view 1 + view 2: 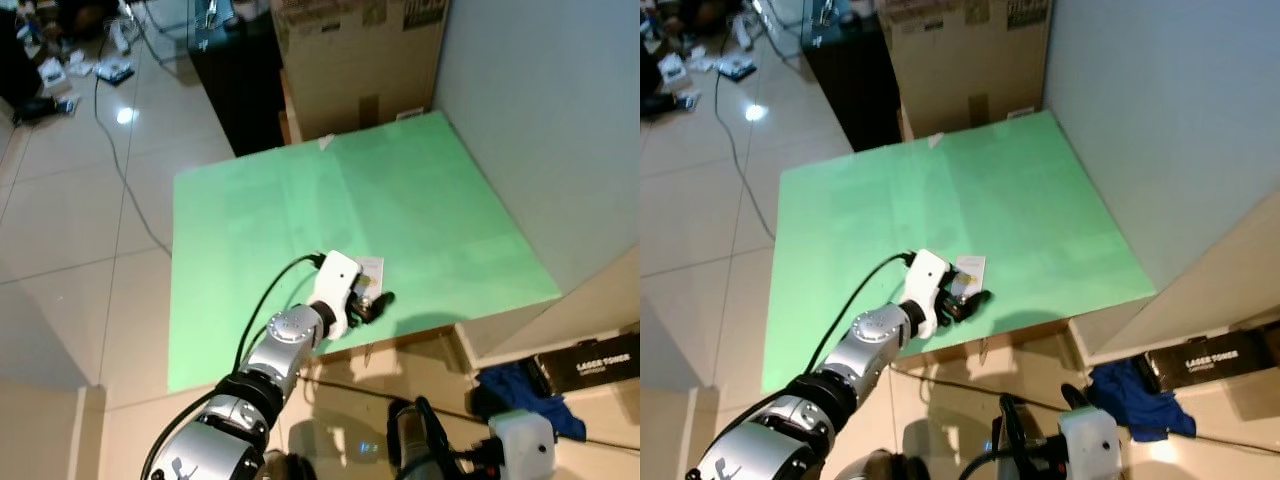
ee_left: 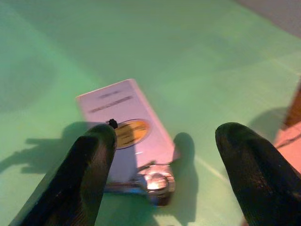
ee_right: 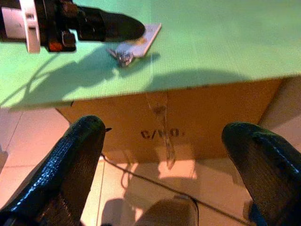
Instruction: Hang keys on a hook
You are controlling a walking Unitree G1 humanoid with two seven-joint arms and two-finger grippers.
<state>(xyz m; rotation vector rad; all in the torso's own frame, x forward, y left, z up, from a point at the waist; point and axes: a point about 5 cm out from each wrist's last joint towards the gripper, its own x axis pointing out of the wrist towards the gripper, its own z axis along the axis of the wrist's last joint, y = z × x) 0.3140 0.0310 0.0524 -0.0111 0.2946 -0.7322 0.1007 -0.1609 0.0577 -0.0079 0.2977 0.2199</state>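
Observation:
I expect the white tag to hang below and stay flat when I lift the ring, because the metal ring (image 2: 157, 181) is at the end of the white tag (image 2: 127, 122).
The keys (image 2: 127, 127) are a white tag with a yellow emblem and a metal ring (image 2: 157, 181). They lie flat on the green tabletop (image 1: 300, 200) near its front edge. My left gripper (image 2: 167, 141) hovers low over them and is open, with one black finger on each side of the tag and nothing held. From the head camera the left gripper (image 1: 375, 303) sits just in front of the keys (image 1: 370, 270). My right gripper (image 3: 169, 136) is open and empty. It hangs out in front of the table's front edge, facing the cardboard side (image 3: 188, 117).
A large cardboard box (image 1: 360, 50) and a black cabinet (image 1: 235, 70) stand behind the table. A grey wall (image 1: 540, 120) runs along its right side. A cable (image 1: 120, 170) crosses the tiled floor on the left. A blue cloth (image 1: 520, 385) and a black box (image 1: 590, 365) lie at lower right.

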